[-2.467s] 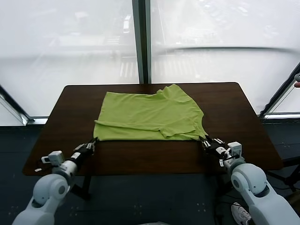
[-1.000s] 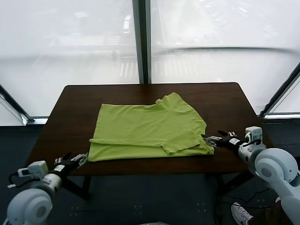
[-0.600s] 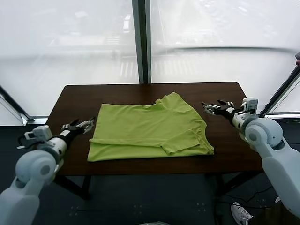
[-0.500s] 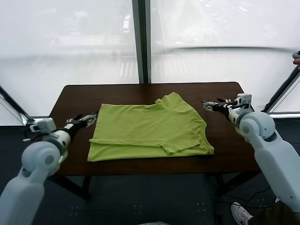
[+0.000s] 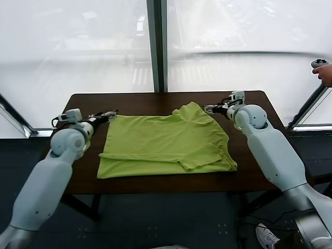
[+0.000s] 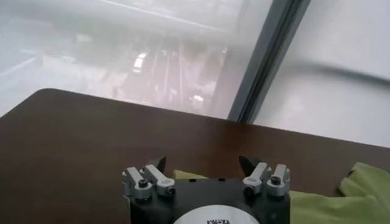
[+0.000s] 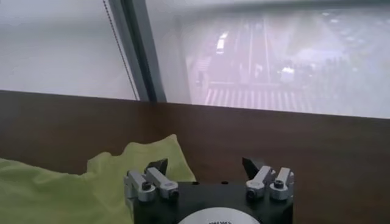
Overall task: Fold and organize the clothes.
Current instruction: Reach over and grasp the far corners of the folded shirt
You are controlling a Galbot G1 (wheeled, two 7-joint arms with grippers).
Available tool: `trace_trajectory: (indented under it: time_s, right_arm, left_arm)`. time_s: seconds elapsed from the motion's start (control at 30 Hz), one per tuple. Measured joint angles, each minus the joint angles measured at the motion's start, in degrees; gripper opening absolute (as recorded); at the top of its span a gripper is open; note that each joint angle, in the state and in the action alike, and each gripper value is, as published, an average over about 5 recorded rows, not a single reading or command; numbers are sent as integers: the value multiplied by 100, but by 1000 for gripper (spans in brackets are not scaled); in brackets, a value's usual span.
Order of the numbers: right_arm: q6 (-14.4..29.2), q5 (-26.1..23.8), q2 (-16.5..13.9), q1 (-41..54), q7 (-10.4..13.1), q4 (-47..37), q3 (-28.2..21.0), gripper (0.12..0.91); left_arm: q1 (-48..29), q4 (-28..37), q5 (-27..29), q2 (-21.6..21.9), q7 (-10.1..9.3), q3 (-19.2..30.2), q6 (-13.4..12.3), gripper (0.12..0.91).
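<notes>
I can see the T-shirt's far edge (image 5: pixel 182 112) bulging crookedly beside my open right gripper, so it should pinch the bulge's tip (image 5: pixel 194 104) and pull that edge straight before folding.
The clothes are one lime-green T-shirt (image 5: pixel 166 142) lying flat in the middle of the dark table (image 5: pixel 254 129), with a fold ridge running along its near part. My left gripper (image 5: pixel 110 113) hovers open at the shirt's far left corner, and that corner (image 6: pixel 183 175) peeks out just under its jaws (image 6: pixel 203 164). My right gripper (image 5: pixel 208 109) is open beside the shirt's far right bulge. In the right wrist view the cloth (image 7: pixel 73 182) reaches under one finger while the gripper (image 7: pixel 205 164) holds nothing.
The table's far edge (image 5: pixel 166 94) runs close behind both grippers, with a dark window post (image 5: pixel 155 46) behind it. A person's hand holding a controller (image 5: pixel 322 71) shows at the far right. Bare table lies left and right of the shirt.
Both arms have swung from the table's near edge, out round the sides, to the shirt's far corners. The shirt has lain still over the last second.
</notes>
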Motion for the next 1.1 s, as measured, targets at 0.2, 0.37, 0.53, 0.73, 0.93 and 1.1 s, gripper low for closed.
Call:
trace_trajectory:
  time_s: [0.2,0.37,0.53,0.73,0.93,1.1]
  right_arm:
    - [-37,-13,54,38,3,-82,-32,885]
    - [-20,-13,63,51,5,-132,-57,780]
    - [-4,-12,86,35,8,-151,-37,521]
    - [211,9,69,-19,-39,-106,10,185]
    - [608,271,-18,-124,-118,49,80,139]
    - [688,523,-151,-287,-47,368,132,139]
  left_arm:
    - [-138,340,68,-60,41,178,10,907]
    - [-224,487,73,-76,92,282,42,873]
    - [-240,544,70,-66,150,319,71,778]
    - [-281,651,150,-79,204,381,19,534]
    - [-293,685,206,-93,245,389,-68,248]
    - [-169,487,105,-59,199,248,-93,210]
